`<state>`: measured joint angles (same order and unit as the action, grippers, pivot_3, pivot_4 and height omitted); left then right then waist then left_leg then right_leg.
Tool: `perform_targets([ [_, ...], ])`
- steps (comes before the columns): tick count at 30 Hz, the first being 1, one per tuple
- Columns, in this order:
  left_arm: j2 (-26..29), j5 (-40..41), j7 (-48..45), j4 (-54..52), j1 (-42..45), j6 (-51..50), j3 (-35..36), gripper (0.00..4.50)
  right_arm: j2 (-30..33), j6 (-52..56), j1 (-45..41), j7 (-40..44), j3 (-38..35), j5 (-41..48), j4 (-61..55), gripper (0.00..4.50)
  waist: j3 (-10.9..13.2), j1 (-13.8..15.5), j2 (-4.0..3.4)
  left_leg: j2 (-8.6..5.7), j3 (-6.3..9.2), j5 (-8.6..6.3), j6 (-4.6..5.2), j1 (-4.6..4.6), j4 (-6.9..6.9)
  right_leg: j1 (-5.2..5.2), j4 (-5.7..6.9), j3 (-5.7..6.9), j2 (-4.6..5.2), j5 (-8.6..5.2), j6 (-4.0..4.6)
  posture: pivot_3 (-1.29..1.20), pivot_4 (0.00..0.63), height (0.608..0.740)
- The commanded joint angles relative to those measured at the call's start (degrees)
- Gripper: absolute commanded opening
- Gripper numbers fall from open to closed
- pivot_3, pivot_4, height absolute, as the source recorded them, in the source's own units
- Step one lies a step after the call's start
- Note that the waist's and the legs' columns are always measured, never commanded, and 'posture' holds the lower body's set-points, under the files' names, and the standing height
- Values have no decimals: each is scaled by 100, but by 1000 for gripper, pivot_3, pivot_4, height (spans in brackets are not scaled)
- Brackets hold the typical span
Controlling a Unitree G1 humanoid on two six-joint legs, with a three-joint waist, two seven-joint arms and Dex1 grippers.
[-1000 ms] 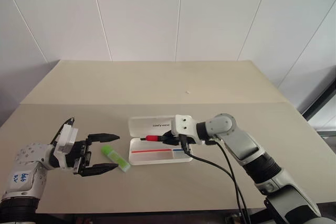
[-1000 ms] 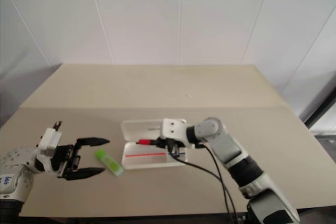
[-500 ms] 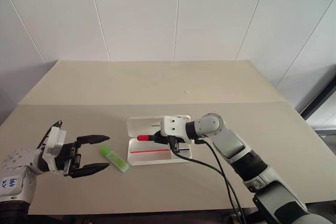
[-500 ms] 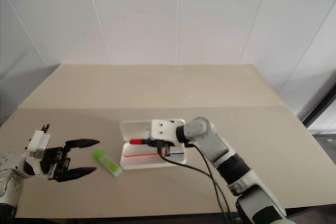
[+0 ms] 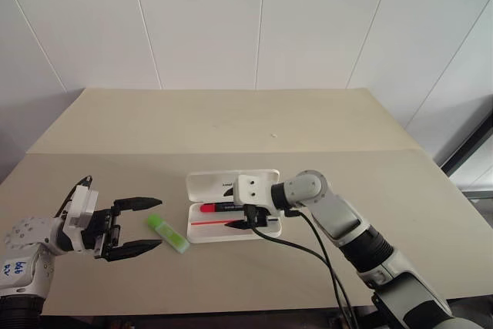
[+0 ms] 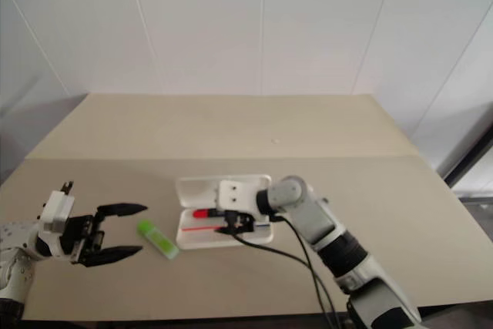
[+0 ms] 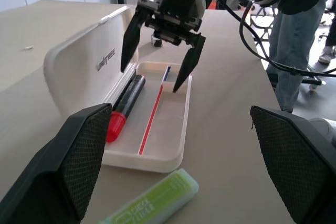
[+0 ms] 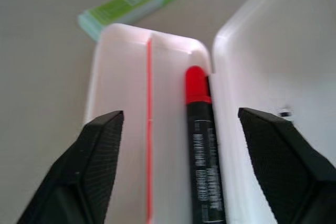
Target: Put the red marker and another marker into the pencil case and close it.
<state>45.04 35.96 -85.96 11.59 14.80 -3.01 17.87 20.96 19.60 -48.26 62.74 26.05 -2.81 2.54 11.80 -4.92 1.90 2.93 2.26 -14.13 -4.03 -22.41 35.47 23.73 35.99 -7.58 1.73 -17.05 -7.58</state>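
Note:
I expect the green highlighter point(image 5: 168, 233) to settle flat inside a long empty compartment point(image 5: 216, 231) when I lower the highlighter, because the red divider closes that compartment off.
The white pencil case point(image 5: 197, 233) lies open mid-table, its lid point(image 7: 89, 59) standing up on the far side. The red marker point(image 5: 218, 208) lies inside the tray along the hinge, red cap toward my left arm; the right wrist view has it point(image 8: 202, 140) under the spread fingers. My right gripper point(image 5: 233, 216) hovers open over the tray, one finger on either side of the marker and off it. The green highlighter point(image 5: 169, 234) rests on the table just left of the case. My left gripper point(image 5: 157, 223) is open and level, its tips at the highlighter's near end, holding nothing.
The beige table point(image 5: 231, 121) has a seam across its middle and a front edge close to both arms. Black cables point(image 5: 308, 248) trail from the right wrist over the table. A person's legs point(image 7: 291, 51) stand beyond the table's front edge in the left wrist view.
My right gripper has opened and the red marker has dropped from its fingers into the case tray. The left arm and the highlighter stay where they were.

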Motion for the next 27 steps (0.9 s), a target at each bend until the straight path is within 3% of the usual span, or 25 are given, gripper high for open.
perform_targets([
  [1, -32, 148, -59, -316, -57, -70, 14, 4500, 108, 389, 79, 170, -393, 490, -583, 4465, 0, -1, 0, 0, 1, 0, 0, 0, 0, 0, 0, 0, 0, 0, 0, 0, 150, 740],
  [5, -132, 56, 611, -830, -315, -266, 123, 4500, 444, 876, 415, 579, -1051, 1491, -1316, 4465, 0, 14, 0, 1, 4, -4, -6, -1, -3, -1, -3, 2, 1, -4, 1, 0, 150, 740],
  [15, -584, 134, 3645, -2673, -1316, -1796, 599, 4500, 1324, 1076, 1116, 1052, -2426, 3218, -1829, 4465, 2, -6, 8, 3, 9, -7, -7, 3, -2, -7, -4, 3, 0, -7, -4, 0, 150, 740],
  [19, -911, 241, 4723, -3375, -1640, -2393, 762, 4500, 1674, 953, 1258, 1381, -2687, 3506, -1643, 4465, 3, 18, 9, 5, 8, -7, -7, 6, -2, -8, -5, 2, -2, -7, -2, 0, 150, 740],
  [27, -1345, -607, 7105, -4217, -1762, -3642, 602, 4500, 2031, 591, 1482, 1886, -2938, 3781, -1112, 4465, 4, 31, 15, 0, 9, -7, -7, 5, 15, -24, -20, -2, -2, -5, -5, 0, 150, 740],
])
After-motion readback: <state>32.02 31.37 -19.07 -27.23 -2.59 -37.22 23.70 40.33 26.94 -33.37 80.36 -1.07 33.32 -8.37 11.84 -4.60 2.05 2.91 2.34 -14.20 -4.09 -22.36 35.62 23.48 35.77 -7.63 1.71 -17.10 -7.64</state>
